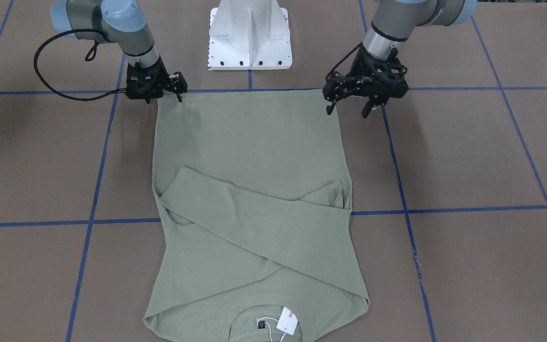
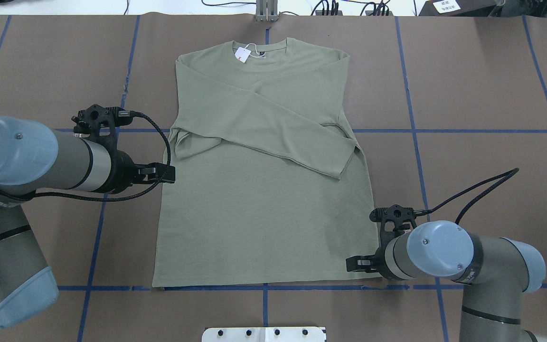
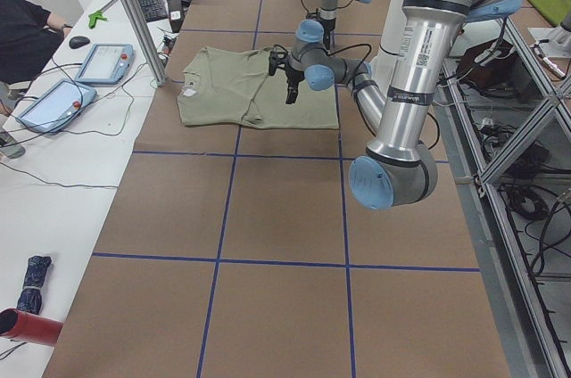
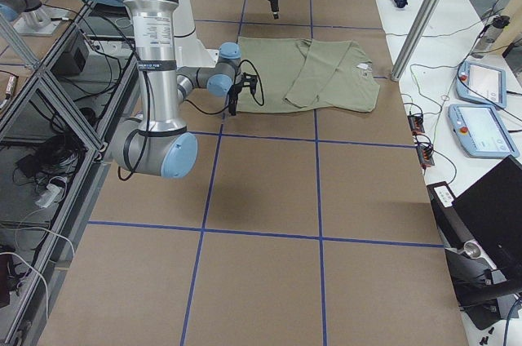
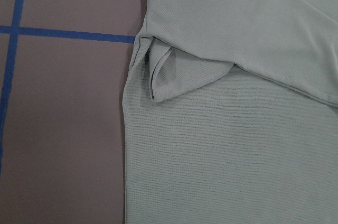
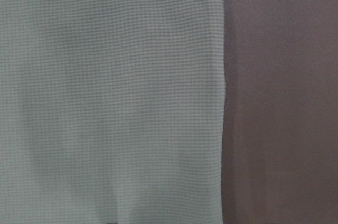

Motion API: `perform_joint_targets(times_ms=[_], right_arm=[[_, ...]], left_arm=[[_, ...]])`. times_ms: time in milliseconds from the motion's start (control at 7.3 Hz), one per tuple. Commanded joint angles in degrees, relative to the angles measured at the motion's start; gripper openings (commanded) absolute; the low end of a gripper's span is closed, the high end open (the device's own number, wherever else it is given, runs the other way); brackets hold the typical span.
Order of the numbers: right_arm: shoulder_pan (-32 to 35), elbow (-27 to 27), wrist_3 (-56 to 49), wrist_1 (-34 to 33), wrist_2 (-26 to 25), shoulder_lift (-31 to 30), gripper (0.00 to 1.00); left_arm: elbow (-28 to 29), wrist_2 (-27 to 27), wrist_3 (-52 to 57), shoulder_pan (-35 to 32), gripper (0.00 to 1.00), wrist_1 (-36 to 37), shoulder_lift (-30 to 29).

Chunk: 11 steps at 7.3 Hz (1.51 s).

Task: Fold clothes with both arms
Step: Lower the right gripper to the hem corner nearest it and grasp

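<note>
My grippers will carry the hem point(image 1: 249, 93) over the folded sleeves, and it will sag in the middle because thin, limp cloth point(image 1: 249, 128) spans wide between them.
The sage-green shirt point(image 1: 254, 152) lies flat on the brown table, front up, with both sleeves folded across its chest point(image 2: 264, 118). Its white hang tag point(image 2: 241, 54) sits at the collar on the far side. My right gripper point(image 1: 164, 99) is down at the hem corner point(image 2: 368, 275) nearest the robot, open, with one finger on the cloth and one off it. The right wrist view shows the shirt's side edge point(image 6: 222, 108) from very close. My left gripper point(image 1: 348, 110) is open and raised above the opposite side edge point(image 2: 164, 190). From there the left wrist view looks down on a folded sleeve end point(image 5: 158, 71).
The white pedestal base point(image 1: 249, 42) stands just behind the hem. Blue tape lines point(image 1: 444, 209) grid the brown table. Off the far edge, a side bench holds tablets point(image 3: 103, 61) and cables, and a person point(image 3: 22, 21) sits there.
</note>
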Motion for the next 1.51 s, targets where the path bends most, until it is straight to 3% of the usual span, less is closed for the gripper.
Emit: perform_joint_targets(times_ms=[0, 137, 274, 411, 1370], right_arm=[[0.10, -0.27, 0.00, -0.09, 0.02, -0.23, 0.51], [0.10, -0.27, 0.00, -0.09, 0.10, -0.32, 0.25], [0.19, -0.27, -0.09, -0.09, 0.19, -0.32, 0.07], [0.19, -0.18, -0.09, -0.17, 0.28, -0.24, 0.00], [1.68, 3.24, 0.09, -0.17, 0.29, -0.15, 0.00]], left_arm=[[-0.04, 0.00, -0.04, 0.10, 1.00, -0.01, -0.03], [-0.04, 0.00, -0.04, 0.10, 1.00, -0.01, -0.03], [-0.04, 0.00, -0.04, 0.10, 1.00, -0.01, -0.03], [-0.04, 0.00, -0.04, 0.10, 1.00, -0.01, -0.03], [1.18, 0.00, -0.56, 0.28, 1.00, -0.01, 0.40]])
